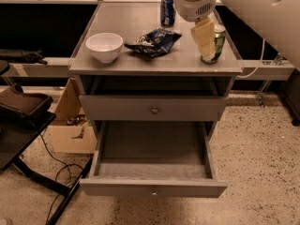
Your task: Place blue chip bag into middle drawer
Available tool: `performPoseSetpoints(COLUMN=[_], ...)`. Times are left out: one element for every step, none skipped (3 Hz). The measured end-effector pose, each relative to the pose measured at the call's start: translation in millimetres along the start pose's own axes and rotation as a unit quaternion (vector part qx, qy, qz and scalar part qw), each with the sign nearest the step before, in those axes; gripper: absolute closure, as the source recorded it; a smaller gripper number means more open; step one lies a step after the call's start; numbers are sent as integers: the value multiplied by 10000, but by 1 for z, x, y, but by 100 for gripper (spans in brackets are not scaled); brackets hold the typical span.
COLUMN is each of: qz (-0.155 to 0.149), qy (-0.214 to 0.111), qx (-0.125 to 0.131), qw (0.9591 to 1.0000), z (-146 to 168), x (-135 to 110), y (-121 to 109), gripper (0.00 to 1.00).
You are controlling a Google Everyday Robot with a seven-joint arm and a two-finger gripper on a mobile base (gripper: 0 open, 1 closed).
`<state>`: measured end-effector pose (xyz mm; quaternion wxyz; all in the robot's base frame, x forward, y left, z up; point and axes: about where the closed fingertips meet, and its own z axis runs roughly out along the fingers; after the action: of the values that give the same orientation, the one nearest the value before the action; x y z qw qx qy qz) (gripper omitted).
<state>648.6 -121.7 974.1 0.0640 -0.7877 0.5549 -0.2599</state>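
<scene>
I should carry on moving my gripper toward the blue chip bag (pixel 154 43) and close it on the bag, because the middle drawer (pixel 153 155) is open and the way to the bag is clear.
The blue chip bag (pixel 153 41) lies crumpled on the cabinet top (pixel 131 64), between a white bowl (pixel 104 46) and a green can (pixel 215 43). My gripper (pixel 205 36) hangs from the white arm (pixel 243 8) over the right part of the top. It is to the right of the bag, in front of the green can, and holds nothing that I can see. The middle drawer (pixel 187 188) is pulled out and open below, with nothing showing inside. The knobbed drawer (pixel 152 108) above it is closed.
A blue soda can (pixel 167 10) stands at the back of the top. A cardboard box (pixel 70 125) sits on the floor to the cabinet's left. A black stand (pixel 21 108) and cables (pixel 58 170) lie further left. Speckled floor stretches to the right.
</scene>
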Motion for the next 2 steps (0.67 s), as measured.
performPoseSetpoints(qz=[43,-109], qy=[-24,-153], qx=[10,209], qw=[10000,9996], z=[-2,5], x=[3,-5], y=[3,-12], gripper=[0,0])
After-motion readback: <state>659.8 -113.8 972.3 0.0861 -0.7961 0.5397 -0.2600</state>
